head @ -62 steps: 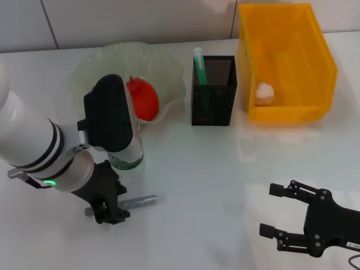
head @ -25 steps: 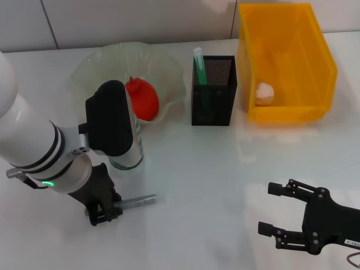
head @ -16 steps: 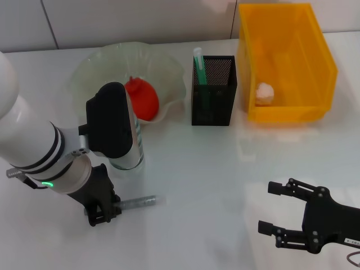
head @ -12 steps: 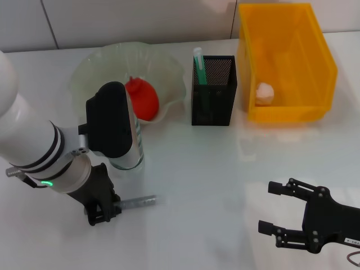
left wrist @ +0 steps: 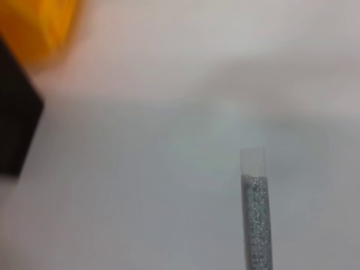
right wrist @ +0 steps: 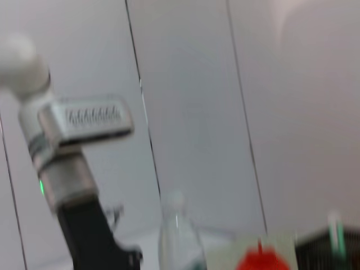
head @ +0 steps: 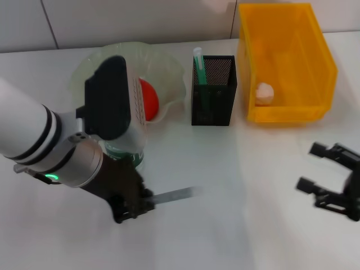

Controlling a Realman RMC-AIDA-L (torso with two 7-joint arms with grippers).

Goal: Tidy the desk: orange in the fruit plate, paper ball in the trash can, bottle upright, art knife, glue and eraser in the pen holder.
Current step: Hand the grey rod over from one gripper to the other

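Observation:
My left gripper is holding the grey tube (head: 171,196) level, so my right gripper should grab the tube's loose end (head: 188,192) and bring it to the pen holder.
My left gripper (head: 134,208) is shut on a grey glitter-filled tube (head: 174,196) and holds it off the table, pointing right. The tube's clear tip also shows in the left wrist view (left wrist: 254,214). The bottle (head: 125,153) stands upright behind my left arm, mostly hidden. The orange (head: 149,101) lies in the fruit plate (head: 169,66). The paper ball (head: 264,93) lies in the yellow trash bin (head: 323,62). The black mesh pen holder (head: 214,95) holds a green stick (head: 198,61). My right gripper (head: 310,166) is open and empty at the right. No eraser shows.
The right wrist view shows my left arm (right wrist: 73,185), the bottle (right wrist: 176,239), the orange (right wrist: 260,262) and the pen holder (right wrist: 329,250) against a tiled wall. The left wrist view shows the pen holder's corner (left wrist: 14,129) and the bin (left wrist: 34,22).
My left gripper has closed on the tube, lifted it off the table and moved right. My right gripper has moved right and farther from the front edge.

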